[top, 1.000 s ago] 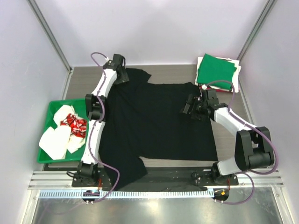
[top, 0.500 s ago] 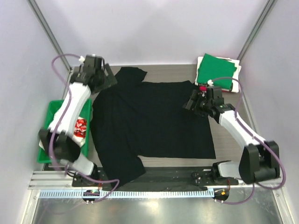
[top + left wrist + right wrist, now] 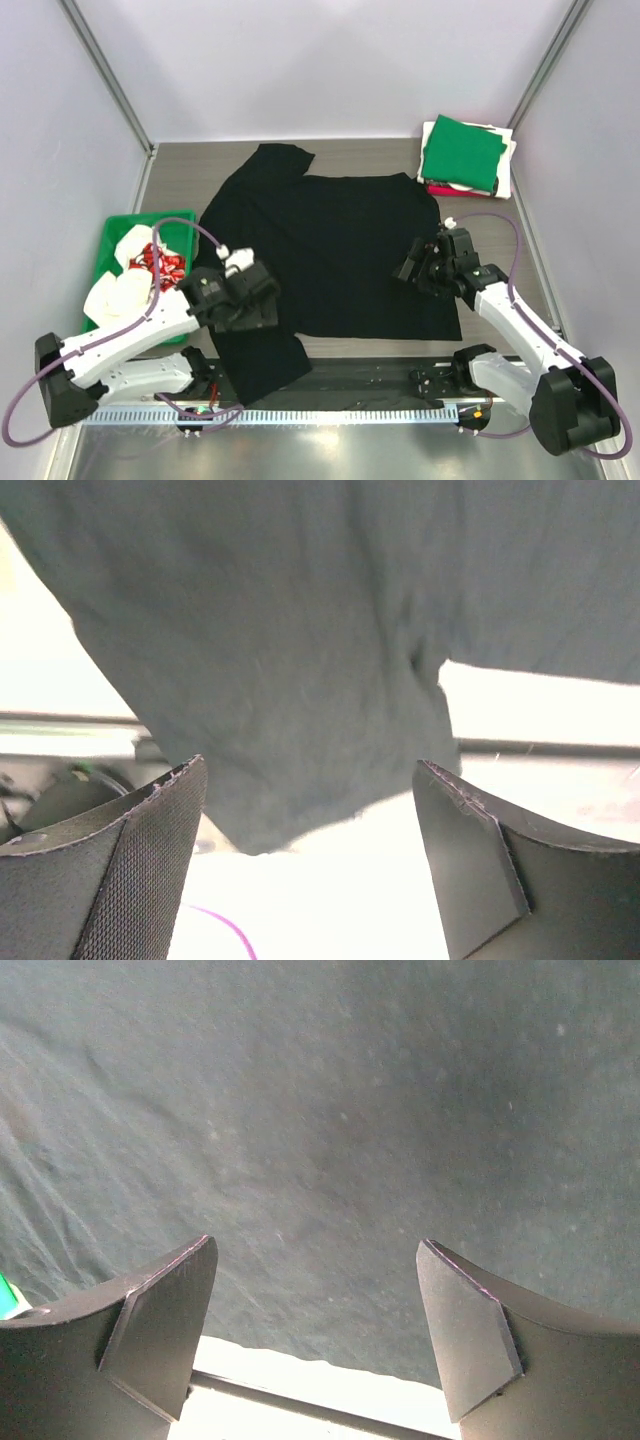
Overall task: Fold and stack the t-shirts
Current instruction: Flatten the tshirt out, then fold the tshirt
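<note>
My gripper will carry the near sleeve (image 3: pixel 264 369) inward, and that sleeve should fold over while the t-shirt's back edge stays in place, because the black t-shirt's body (image 3: pixel 345 245) is spread out flat.
The large black t-shirt (image 3: pixel 330 250) lies spread flat on the table, one sleeve at the back left and one at the near left. My left gripper (image 3: pixel 262 300) is open and empty, hovering over the shirt's near-left sleeve (image 3: pixel 300 680). My right gripper (image 3: pixel 412 268) is open and empty above the shirt's right side near its hem; the black cloth (image 3: pixel 320 1110) fills its view. A folded green t-shirt (image 3: pixel 460 150) tops a stack with white and red shirts at the back right.
A green plastic tray (image 3: pixel 110 240) at the left holds crumpled white and red cloth (image 3: pixel 135 280). The metal rail (image 3: pixel 340 385) runs along the table's near edge. Grey walls close in the sides and back.
My left arm swung from the back-left sleeve down to the near-left sleeve. My right gripper drew back toward the near right along the shirt's side. The shirt lies flat.
</note>
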Robot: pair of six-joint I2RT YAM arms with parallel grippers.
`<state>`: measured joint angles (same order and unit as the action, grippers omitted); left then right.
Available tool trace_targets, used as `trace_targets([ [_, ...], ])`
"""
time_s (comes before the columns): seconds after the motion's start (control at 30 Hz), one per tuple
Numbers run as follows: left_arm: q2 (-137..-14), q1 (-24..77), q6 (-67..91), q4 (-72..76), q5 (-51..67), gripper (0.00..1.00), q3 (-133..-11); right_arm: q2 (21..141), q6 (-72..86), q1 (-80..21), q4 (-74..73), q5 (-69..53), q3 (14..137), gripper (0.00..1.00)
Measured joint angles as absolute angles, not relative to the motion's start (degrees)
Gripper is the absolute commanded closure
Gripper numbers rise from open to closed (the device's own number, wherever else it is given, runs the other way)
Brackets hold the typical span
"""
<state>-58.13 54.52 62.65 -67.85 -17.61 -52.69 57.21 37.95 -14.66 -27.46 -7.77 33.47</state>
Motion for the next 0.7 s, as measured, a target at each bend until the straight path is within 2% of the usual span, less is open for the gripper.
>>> trace_targets([
  [0.33,-60.8,87.48,93.23,-66.92,-15.38,0.18,-40.73,55.22,39.64,-14.9,-27.94,-7.05,31.68,0.11],
  [0.43,-61.3,92.62,99.61,-64.49,-13.82,0.2,-37.95,55.24,39.62,-14.9,-27.97,-6.46,31.68,0.1],
  [0.53,-59.81,93.8,104.6,-61.63,-12.62,0.27,-34.15,55.37,39.62,-14.9,-28.01,-6.0,31.68,0.1],
  [0.7,-52.9,97.14,110.1,-57.52,-11.22,0.29,-26.55,55.53,39.59,-14.9,-28.38,-5.41,31.68,0.1],
])
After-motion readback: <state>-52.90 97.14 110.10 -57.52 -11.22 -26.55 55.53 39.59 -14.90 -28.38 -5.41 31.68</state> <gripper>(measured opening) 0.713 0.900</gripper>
